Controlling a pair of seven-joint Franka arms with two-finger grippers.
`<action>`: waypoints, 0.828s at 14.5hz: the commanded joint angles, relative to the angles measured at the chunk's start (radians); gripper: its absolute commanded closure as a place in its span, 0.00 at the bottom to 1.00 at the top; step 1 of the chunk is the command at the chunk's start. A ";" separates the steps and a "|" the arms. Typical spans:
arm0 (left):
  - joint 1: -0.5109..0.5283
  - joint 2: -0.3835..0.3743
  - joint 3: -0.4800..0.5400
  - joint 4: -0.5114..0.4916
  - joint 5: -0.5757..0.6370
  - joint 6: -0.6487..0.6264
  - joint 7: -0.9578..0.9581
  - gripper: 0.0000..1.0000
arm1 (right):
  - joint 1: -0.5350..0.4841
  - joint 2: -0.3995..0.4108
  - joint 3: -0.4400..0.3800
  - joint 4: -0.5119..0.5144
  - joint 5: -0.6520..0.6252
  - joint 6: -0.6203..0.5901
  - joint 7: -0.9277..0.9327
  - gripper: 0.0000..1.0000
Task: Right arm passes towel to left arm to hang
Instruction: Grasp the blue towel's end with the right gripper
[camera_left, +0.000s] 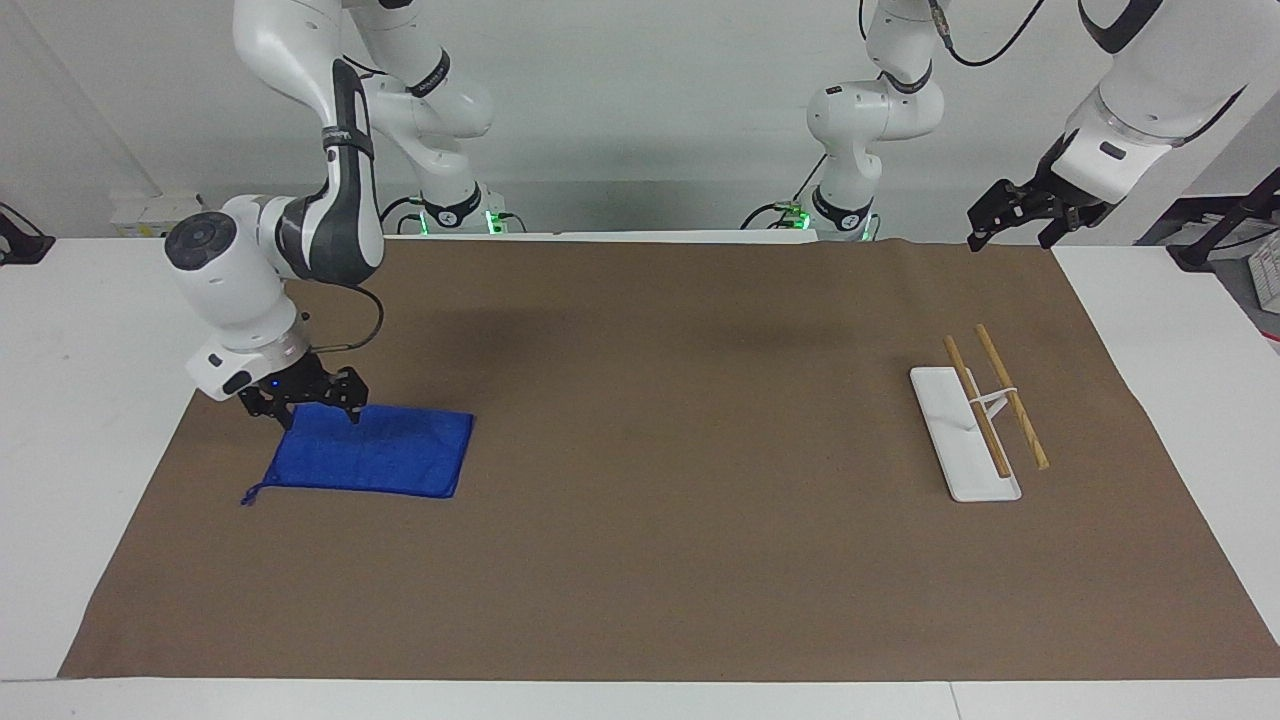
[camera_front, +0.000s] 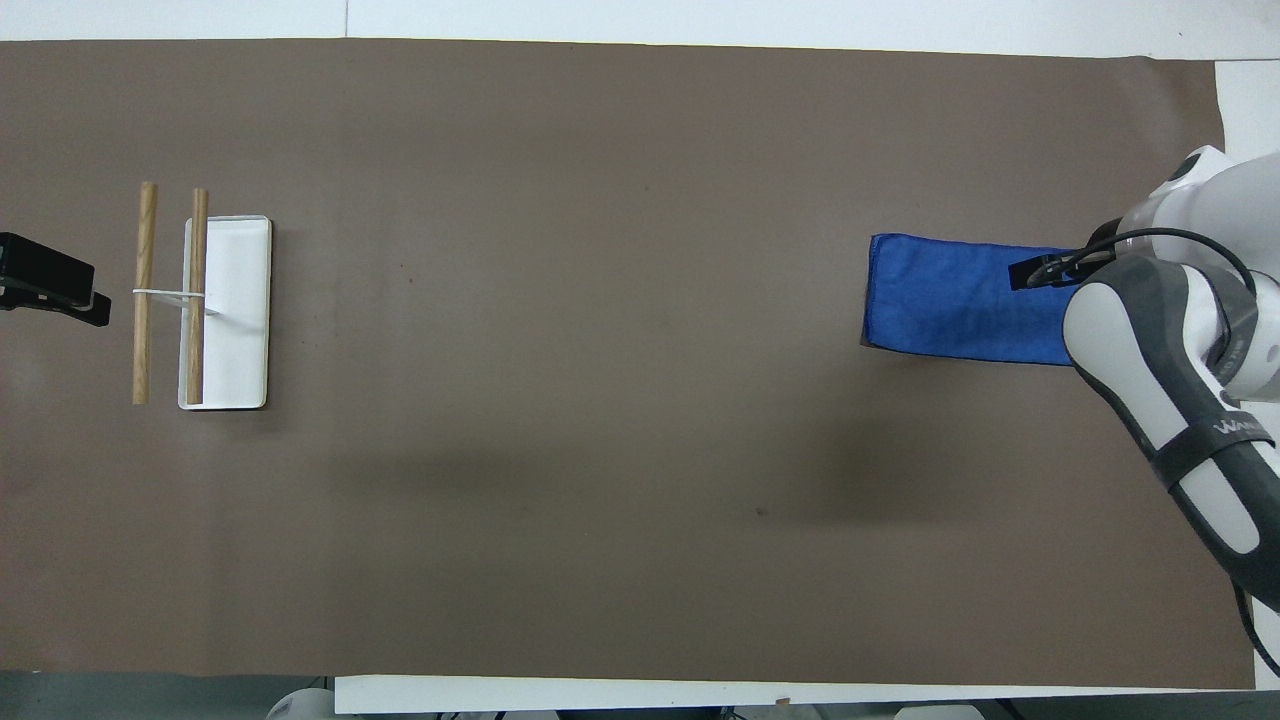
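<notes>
The robot will see the blue towel sag into folds when it lifts the towel, because the blue towel's free edge (camera_front: 869, 292) lies thin and flat along the brown mat.
The blue towel (camera_left: 385, 455) lies flat on the brown mat toward the right arm's end of the table; it also shows in the overhead view (camera_front: 950, 300). Its string loop (camera_left: 250, 494) lies at the corner farthest from the robots. My right gripper (camera_left: 312, 410) is open and low, with its fingertips over the towel's end toward the right arm's end of the table. In the overhead view the right gripper (camera_front: 1032, 273) and its arm cover that end of the towel. My left gripper (camera_left: 1010, 232) is open and empty, and waits in the air by the mat's end near the rack; it also shows in the overhead view (camera_front: 90, 298).
A rack with a white base (camera_left: 950, 440) and two wooden rods (camera_left: 1012, 395) stands toward the left arm's end of the table; it also shows in the overhead view (camera_front: 240, 330). The brown mat (camera_left: 680, 480) covers most of the white table.
</notes>
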 joint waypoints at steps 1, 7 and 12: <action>-0.002 -0.025 0.009 -0.027 -0.010 0.003 -0.007 0.00 | -0.010 0.015 0.007 -0.092 0.006 0.109 0.007 0.01; -0.002 -0.025 0.009 -0.027 -0.010 0.003 -0.007 0.00 | -0.011 0.049 0.006 -0.137 0.006 0.213 -0.003 0.07; -0.002 -0.025 0.009 -0.027 -0.010 0.003 -0.007 0.00 | -0.011 0.049 0.006 -0.142 0.006 0.206 -0.068 0.81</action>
